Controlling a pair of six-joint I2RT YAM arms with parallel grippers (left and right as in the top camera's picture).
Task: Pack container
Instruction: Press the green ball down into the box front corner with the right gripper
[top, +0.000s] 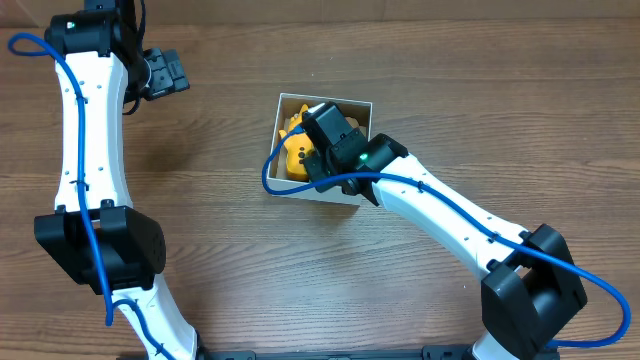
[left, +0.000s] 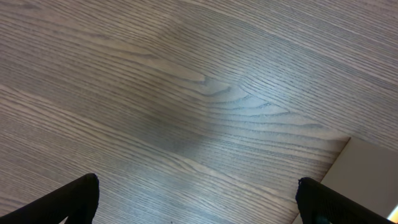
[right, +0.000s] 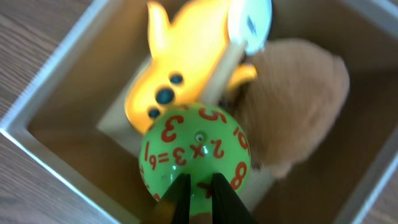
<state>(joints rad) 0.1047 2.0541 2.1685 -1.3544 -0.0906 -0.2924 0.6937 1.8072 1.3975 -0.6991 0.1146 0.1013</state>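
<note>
The green ball is over the yellow toy's dotted end (right: 157, 102), so next my right gripper moves the ball across into the gap (right: 268, 194) beside the tan plush before it opens its fingers.
The container (top: 325, 98) is a square white-walled box with a brown floor at the table's middle. In the right wrist view its wall (right: 56, 93) frames a yellow toy (right: 174, 68) with blue dots, a tan plush (right: 298, 106) and a white tag (right: 252, 18). My right gripper (right: 199, 186) is inside the box, fingers nearly together, against a green ball (right: 196, 149) with red numbers, not holding it. Overhead, the right gripper (top: 318, 160) covers the ball beside the yellow toy (top: 293, 150). My left gripper (top: 175, 72) is open and empty over bare table, left of the box.
The wooden table (left: 186, 93) fills the left wrist view, with a corner of the container (left: 373, 168) at the lower right. The left gripper's fingers (left: 199, 205) stand wide apart. Blue cables run along both arms.
</note>
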